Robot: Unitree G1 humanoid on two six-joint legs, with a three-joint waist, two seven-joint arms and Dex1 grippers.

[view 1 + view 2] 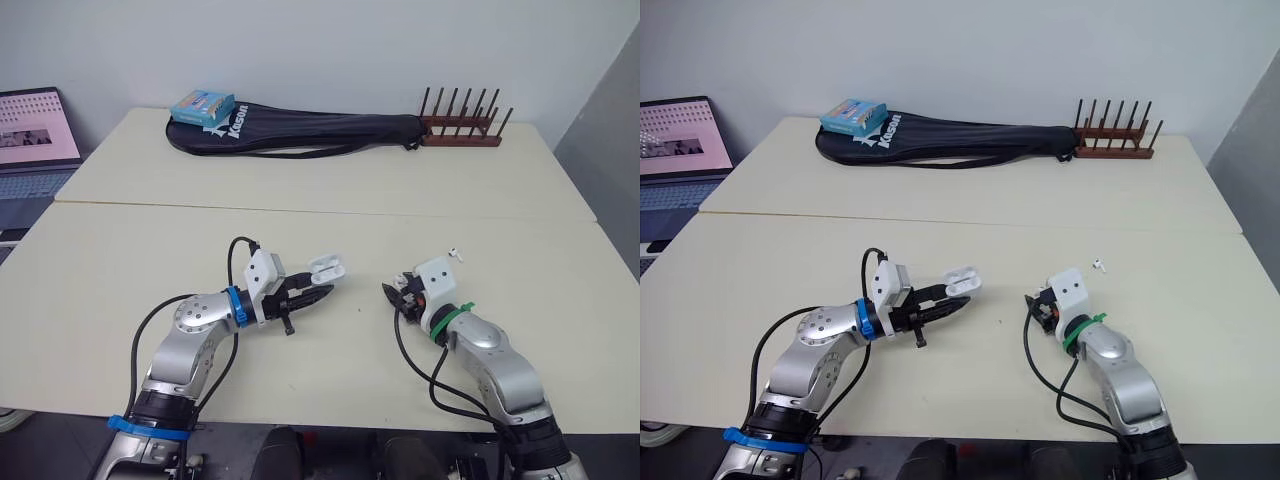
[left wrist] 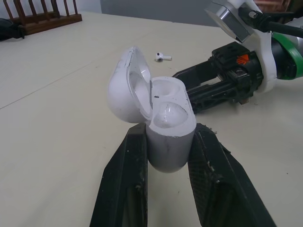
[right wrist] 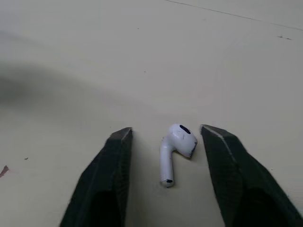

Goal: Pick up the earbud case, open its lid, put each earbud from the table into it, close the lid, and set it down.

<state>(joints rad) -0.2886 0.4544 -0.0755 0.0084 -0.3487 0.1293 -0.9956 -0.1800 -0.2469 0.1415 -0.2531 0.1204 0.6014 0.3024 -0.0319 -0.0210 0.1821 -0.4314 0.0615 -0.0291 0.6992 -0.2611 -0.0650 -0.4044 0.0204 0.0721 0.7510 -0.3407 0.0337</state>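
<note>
My right gripper's open fingers are on both sides of the white earbud (image 3: 181, 138) on the table, and a thin stem (image 3: 166, 164) joins its round head, so I expect it to go down stem first with its head still showing when I lower it into the case.
My left gripper (image 1: 322, 293) is shut on the lower body of the white earbud case (image 2: 165, 127), held a little above the table. The case's lid (image 2: 124, 87) is swung open and both sockets look empty. To its right, my right gripper (image 3: 165, 133) is open and low on the table. One white earbud (image 3: 176, 147) lies on the tabletop between its two fingers, apart from both. A second earbud (image 1: 455, 252) lies on the table just beyond the right wrist, also seen as a small white earbud (image 2: 162, 57) past the case.
At the back of the far table lie a black racket bag (image 1: 300, 132) with a blue box (image 1: 203, 106) on it and a wooden peg rack (image 1: 462, 128). A laptop (image 1: 35, 135) stands off the left edge. A seam (image 1: 300, 208) divides the two tabletops.
</note>
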